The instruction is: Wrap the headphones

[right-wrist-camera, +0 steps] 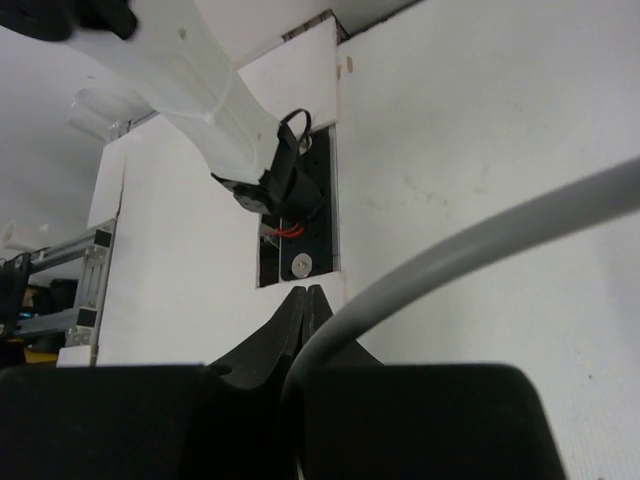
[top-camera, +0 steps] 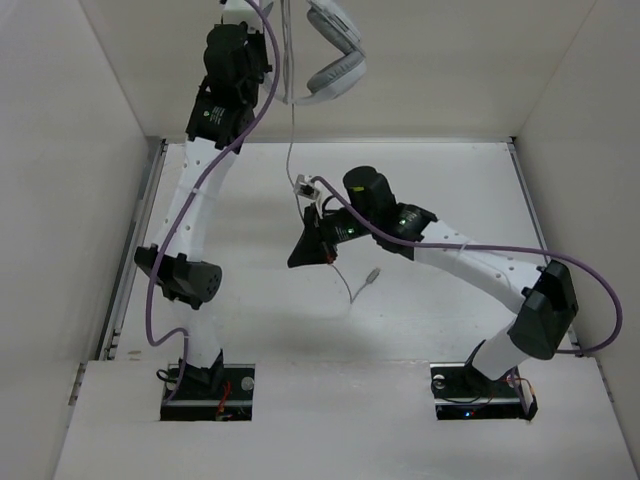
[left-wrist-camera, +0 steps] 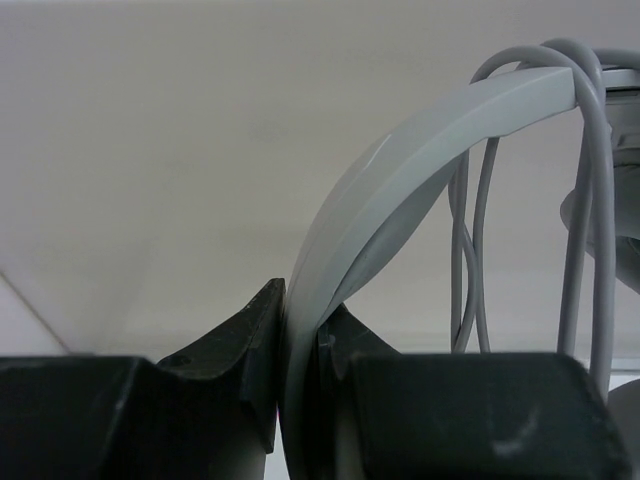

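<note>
I should lower the headphones (top-camera: 338, 72) with my left gripper and circle my right gripper behind them, as the cable (top-camera: 292, 150) runs straight from the raised headband to my right gripper.
The light grey-white headphones (top-camera: 335, 70) hang high at the back, at the top edge of the top view. My left gripper (top-camera: 248, 12) is raised there; in the left wrist view it (left-wrist-camera: 298, 310) is shut on the curved headband (left-wrist-camera: 420, 150), with loops of thin grey cable (left-wrist-camera: 580, 200) draped over the band. The cable (top-camera: 290, 130) drops to my right gripper (top-camera: 296, 260) above the table's middle. That gripper (right-wrist-camera: 305, 298) is shut on the cable (right-wrist-camera: 480, 240). The free end trails to the small plug (top-camera: 372, 273) on the table.
White walls enclose the white table (top-camera: 450, 180) on three sides. A metal rail (top-camera: 135, 250) runs along the left edge. The left arm's base (right-wrist-camera: 290, 200) and its slot show in the right wrist view. Purple robot cables (top-camera: 600, 290) loop beside both arms.
</note>
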